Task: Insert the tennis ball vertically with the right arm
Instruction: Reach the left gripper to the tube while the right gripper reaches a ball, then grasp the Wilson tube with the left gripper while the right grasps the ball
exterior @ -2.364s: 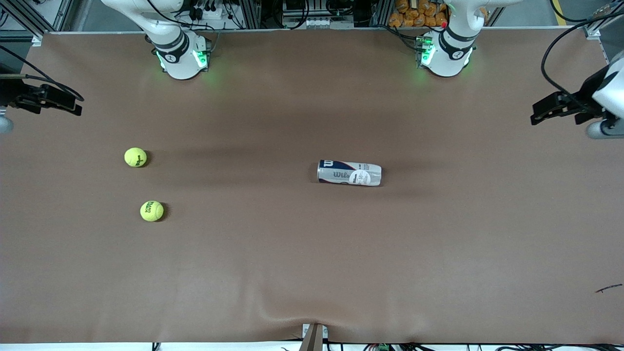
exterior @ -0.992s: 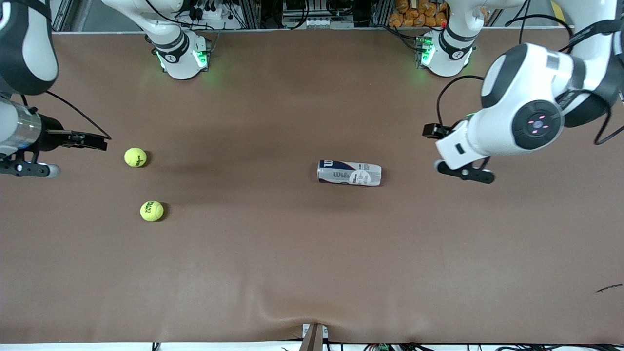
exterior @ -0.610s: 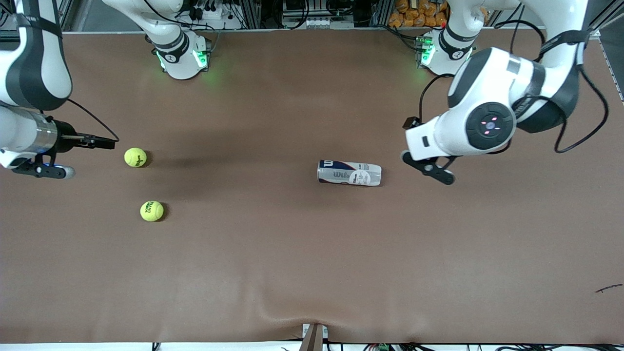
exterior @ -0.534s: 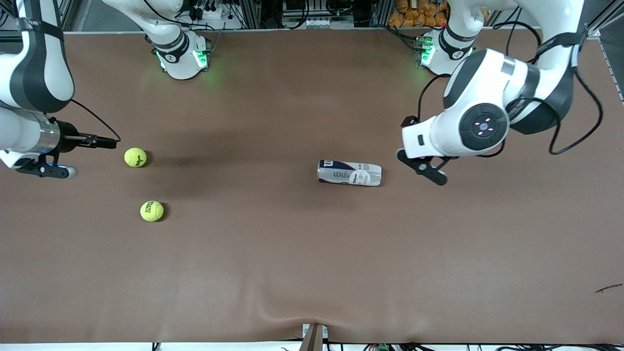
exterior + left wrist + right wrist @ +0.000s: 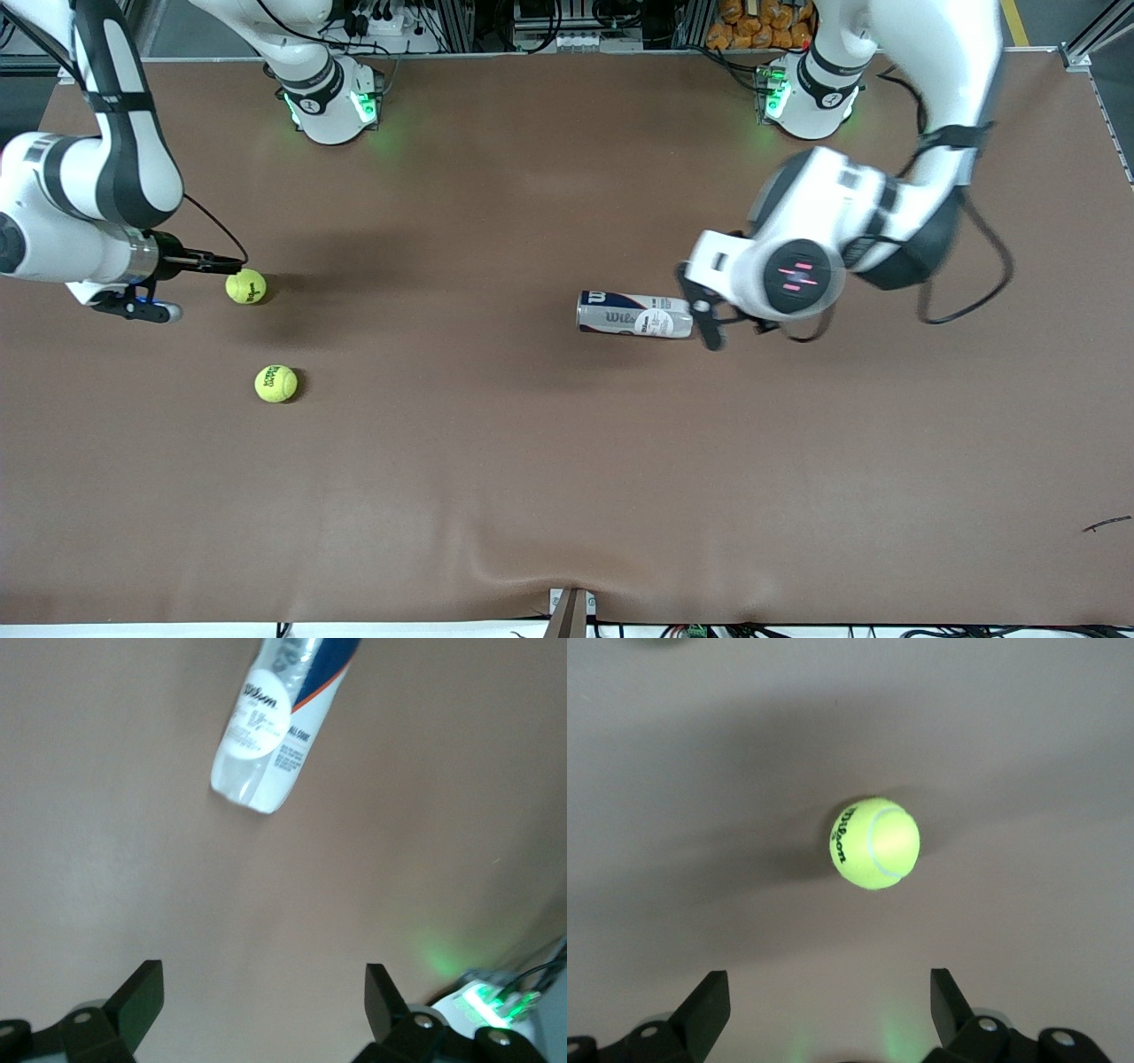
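Note:
My gripper will carry the tennis ball over, and I should find the Wilson ball can empty, since only grey shows through its clear side.
A yellow tennis ball rests on the brown table toward the right arm's end. My right gripper hovers low beside it, open and empty, with the ball just ahead of its fingertips. A second tennis ball lies nearer the front camera. The Wilson ball can lies on its side mid-table. Its clear end points toward my left gripper. That gripper is open and empty, just off the clear end.
The two robot bases stand at the table's back edge. A small dark scrap lies near the front edge at the left arm's end. The brown mat has a slight ripple at its front middle.
Both arms have swung in from the table's ends. The right gripper has closed in on the tennis ball, the left gripper on the can's clear end. Balls and can have not moved.

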`<state>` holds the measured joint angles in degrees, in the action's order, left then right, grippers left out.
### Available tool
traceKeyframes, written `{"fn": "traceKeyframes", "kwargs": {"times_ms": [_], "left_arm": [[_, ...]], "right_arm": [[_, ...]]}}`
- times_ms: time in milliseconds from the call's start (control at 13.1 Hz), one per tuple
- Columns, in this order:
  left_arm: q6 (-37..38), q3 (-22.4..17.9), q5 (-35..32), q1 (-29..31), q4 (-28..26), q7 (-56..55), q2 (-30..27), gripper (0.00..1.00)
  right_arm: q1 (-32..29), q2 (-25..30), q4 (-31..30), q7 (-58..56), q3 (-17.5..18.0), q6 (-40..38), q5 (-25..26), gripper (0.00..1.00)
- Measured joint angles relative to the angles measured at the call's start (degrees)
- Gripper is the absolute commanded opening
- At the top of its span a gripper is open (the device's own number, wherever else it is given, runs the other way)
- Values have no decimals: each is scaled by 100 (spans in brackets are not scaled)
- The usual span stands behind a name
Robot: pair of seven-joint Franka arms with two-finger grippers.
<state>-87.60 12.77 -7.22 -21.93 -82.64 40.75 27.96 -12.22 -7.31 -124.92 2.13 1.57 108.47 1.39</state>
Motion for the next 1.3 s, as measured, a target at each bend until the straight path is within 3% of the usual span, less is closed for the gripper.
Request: {"fn": "traceKeyframes", "kwargs": {"times_ms": [229, 381, 610, 1220, 1297], "left_arm": [[-95, -1, -1050, -1143, 9, -23, 254, 100], [-370, -15, -1349, -1527, 13, -23, 568, 100], [-578, -57, -1530, -1546, 95, 89, 943, 100], [-898, -62, -1883, -1700, 170, -461, 1570, 100], [-934, -63, -1893, -1713, 185, -502, 1629, 100]], "right_arm": [[-322, -452, -58, -286, -3, 242, -10, 100], [-395, -770, -62, -502, -5, 675, -12, 100], [-395, -1157, -62, -527, 16, 1196, -12, 100], [-462, -1545, -59, -812, 6, 1315, -10, 100], [-501, -1595, -58, -816, 5, 1336, -10, 87]]}}
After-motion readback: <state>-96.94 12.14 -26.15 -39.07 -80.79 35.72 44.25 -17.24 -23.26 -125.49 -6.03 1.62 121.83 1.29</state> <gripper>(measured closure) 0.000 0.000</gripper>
